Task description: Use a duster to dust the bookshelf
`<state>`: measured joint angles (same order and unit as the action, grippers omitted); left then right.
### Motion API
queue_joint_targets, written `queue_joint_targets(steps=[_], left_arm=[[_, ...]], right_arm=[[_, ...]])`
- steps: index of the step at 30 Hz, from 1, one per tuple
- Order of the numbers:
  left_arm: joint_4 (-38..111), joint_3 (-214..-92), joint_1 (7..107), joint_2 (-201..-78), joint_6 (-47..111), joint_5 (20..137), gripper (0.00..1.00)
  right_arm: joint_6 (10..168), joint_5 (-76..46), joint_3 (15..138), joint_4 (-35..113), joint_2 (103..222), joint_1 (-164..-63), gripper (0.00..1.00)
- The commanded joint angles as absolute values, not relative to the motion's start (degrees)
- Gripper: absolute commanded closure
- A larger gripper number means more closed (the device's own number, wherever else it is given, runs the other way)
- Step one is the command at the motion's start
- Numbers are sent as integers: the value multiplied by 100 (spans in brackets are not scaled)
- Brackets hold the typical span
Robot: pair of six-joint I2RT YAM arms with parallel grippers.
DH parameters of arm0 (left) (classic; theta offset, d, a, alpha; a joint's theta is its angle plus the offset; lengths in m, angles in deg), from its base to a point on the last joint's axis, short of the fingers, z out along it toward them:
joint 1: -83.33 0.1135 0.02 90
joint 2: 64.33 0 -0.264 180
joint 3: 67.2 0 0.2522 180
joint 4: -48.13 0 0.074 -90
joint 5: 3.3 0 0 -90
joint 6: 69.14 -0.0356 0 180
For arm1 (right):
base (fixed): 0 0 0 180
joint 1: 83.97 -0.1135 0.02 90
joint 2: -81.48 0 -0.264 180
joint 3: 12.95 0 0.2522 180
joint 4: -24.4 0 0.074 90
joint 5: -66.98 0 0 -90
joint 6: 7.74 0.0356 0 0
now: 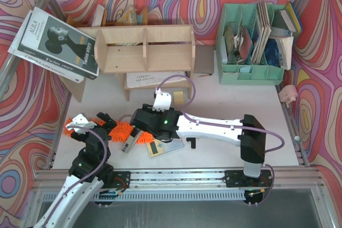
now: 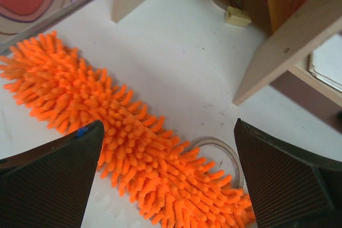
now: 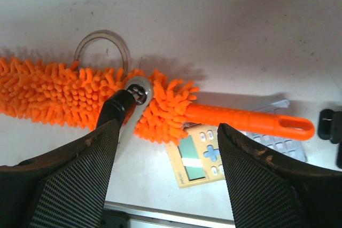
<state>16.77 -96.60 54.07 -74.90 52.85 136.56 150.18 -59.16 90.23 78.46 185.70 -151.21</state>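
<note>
The tool's silver end (image 3: 141, 88) is resting on top of the duster's strands. The black-and-silver tool (image 3: 117, 106) should come away from the duster right away when I lift it.
The orange fluffy duster (image 1: 120, 130) lies flat on the white table in front of the plywood bookshelf (image 1: 144, 49). Its brush (image 2: 123, 132) runs diagonally under my left gripper (image 2: 168, 126), which is open, just above it, one jaw on each side. In the right wrist view the brush (image 3: 59, 97) ends at the orange handle (image 3: 246, 121), which points right. My right gripper (image 3: 168, 132) is open over that junction, holding nothing. From above, the left gripper (image 1: 104, 124) and right gripper (image 1: 153, 122) both hover over the duster and hide much of it.
A clear ring (image 3: 101, 46) and a black-and-silver tool (image 3: 131, 97) lie against the brush. A beige calculator (image 3: 200, 156) lies under the handle. A mint-green organiser (image 1: 251, 52) stands back right, magazines (image 1: 53, 41) lean back left, and a small black part (image 1: 191, 142) lies near the right arm.
</note>
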Motion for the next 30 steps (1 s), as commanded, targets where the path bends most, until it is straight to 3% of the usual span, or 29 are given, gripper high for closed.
queue_joint_targets(steps=[1, 30], left_arm=[[1091, -9546, 5405, -7164, 5738, 14646, 2], [960, -9485, 5399, -6986, 5858, 14755, 1]], right_arm=[[15611, -5900, 9512, 8388, 18962, -15172, 32], [15232, -5089, 10865, 8090, 20562, -15165, 36]])
